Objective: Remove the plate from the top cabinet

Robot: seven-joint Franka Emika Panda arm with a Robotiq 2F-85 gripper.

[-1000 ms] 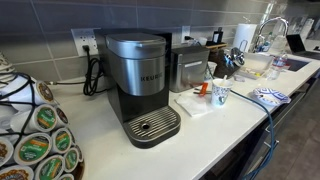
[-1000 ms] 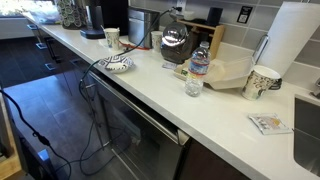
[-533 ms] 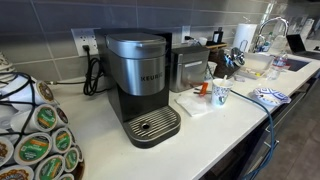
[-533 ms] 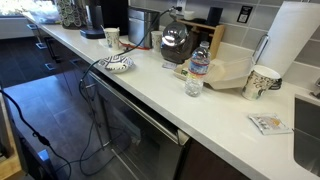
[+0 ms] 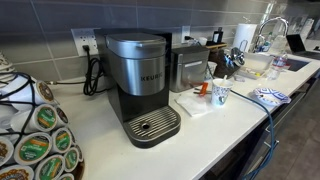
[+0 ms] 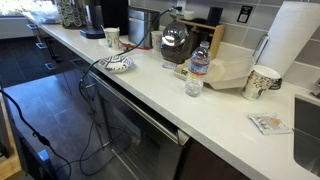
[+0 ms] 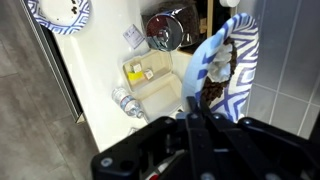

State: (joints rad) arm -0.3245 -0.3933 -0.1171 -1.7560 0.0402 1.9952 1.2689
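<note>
The plate is far above the glass kettle and cream tray (image 7: 155,92), so my gripper should move it to the clear counter (image 6: 150,77) next to the second plate and bring it down.
In the wrist view my gripper (image 7: 198,100) is shut on the rim of a blue-and-white patterned plate (image 7: 238,70) and holds it edge-on, high above the white counter (image 7: 100,70), beside a grey tiled wall. Cabinets are in view under the counter. A second blue-and-white plate lies on the counter, seen in the wrist view (image 7: 62,12) and in both exterior views (image 5: 270,97) (image 6: 117,65). Neither exterior view shows my gripper or the held plate.
Below the gripper stand a glass kettle (image 7: 165,30) (image 6: 176,42), a water bottle (image 7: 125,100) (image 6: 198,66) and a cream tray (image 7: 155,85). A Keurig machine (image 5: 140,80), paper cups (image 5: 220,93) (image 6: 262,82) and a paper towel roll (image 6: 290,40) also stand on the counter.
</note>
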